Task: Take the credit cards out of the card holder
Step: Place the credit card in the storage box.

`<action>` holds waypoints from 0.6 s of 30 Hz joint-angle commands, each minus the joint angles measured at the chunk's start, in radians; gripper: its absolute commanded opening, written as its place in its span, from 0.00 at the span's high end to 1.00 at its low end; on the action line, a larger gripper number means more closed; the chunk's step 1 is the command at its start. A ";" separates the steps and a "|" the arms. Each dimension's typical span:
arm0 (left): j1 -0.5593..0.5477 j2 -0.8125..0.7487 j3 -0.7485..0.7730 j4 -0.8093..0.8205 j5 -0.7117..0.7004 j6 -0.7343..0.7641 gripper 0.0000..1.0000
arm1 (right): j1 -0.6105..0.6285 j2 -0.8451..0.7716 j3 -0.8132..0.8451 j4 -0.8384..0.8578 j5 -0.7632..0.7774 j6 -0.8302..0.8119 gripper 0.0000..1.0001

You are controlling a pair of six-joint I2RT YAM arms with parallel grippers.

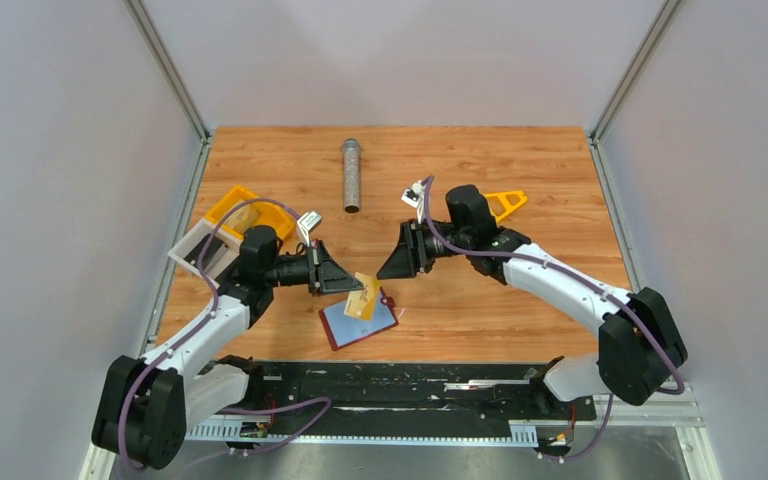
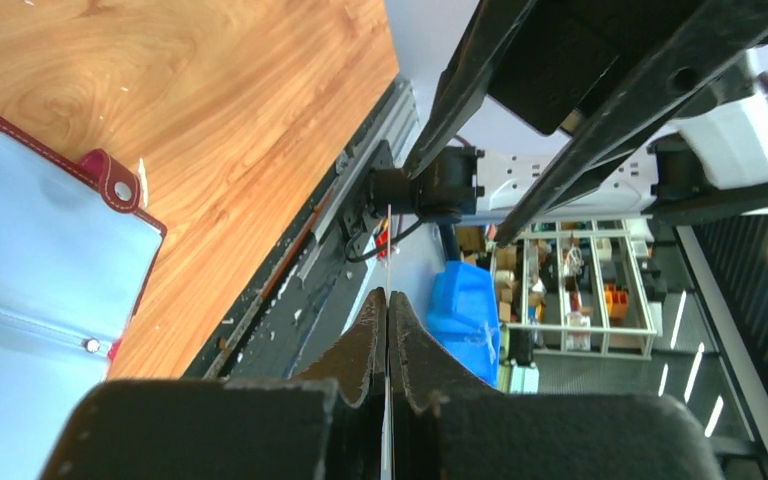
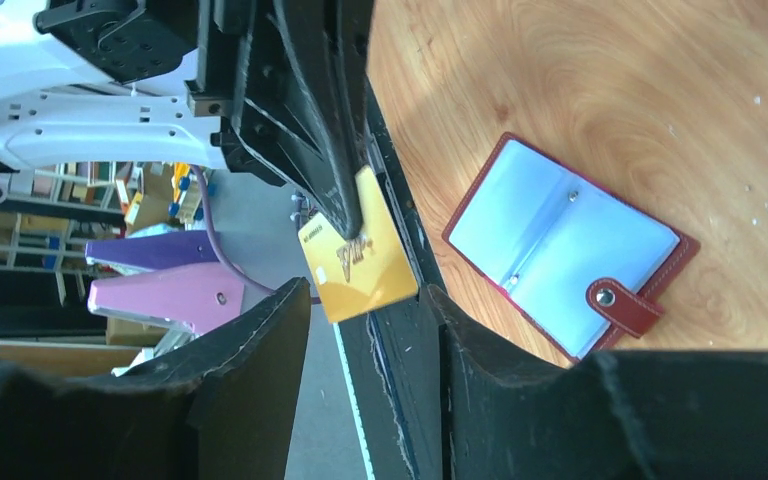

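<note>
The tan-gold credit card is hanging crooked from my left gripper's fingers, so my right gripper should hold its free edge while my left gripper grips the card again squarely.
The card holder lies open on the wood near the front edge, dark red with light blue-grey pockets and a snap tab. My left gripper is shut on a tan-gold credit card and holds it in the air just above the holder. In the left wrist view that card shows edge-on, sticking out past the left gripper. My right gripper stands open just to the right of the card, apart from it, with nothing between its fingers. The holder lies to the lower left of the right gripper.
A grey cylinder lies at the back middle. Yellow and white trays sit at the left edge. A yellow triangular piece lies behind the right arm. A black rail runs along the near table edge.
</note>
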 commanded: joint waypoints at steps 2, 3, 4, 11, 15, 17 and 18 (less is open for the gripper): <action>-0.015 0.032 0.092 -0.094 0.092 0.120 1.00 | -0.005 0.094 0.142 -0.153 -0.112 -0.164 0.54; -0.016 0.033 0.103 -0.108 0.093 0.132 1.00 | -0.005 0.109 0.157 -0.164 -0.125 -0.173 0.53; -0.016 0.034 0.107 -0.108 0.096 0.136 1.00 | -0.005 0.121 0.169 -0.173 -0.139 -0.178 0.53; -0.024 0.074 0.127 -0.108 0.109 0.150 1.00 | 0.000 0.184 0.201 -0.183 -0.219 -0.180 0.55; -0.030 0.089 0.128 -0.102 0.112 0.153 1.00 | 0.013 0.188 0.189 -0.164 -0.222 -0.173 0.59; -0.030 0.093 0.131 -0.104 0.113 0.156 1.00 | 0.015 0.191 0.182 -0.146 -0.225 -0.160 0.63; -0.030 0.096 0.135 -0.106 0.115 0.162 1.00 | 0.016 0.192 0.179 -0.137 -0.226 -0.153 0.66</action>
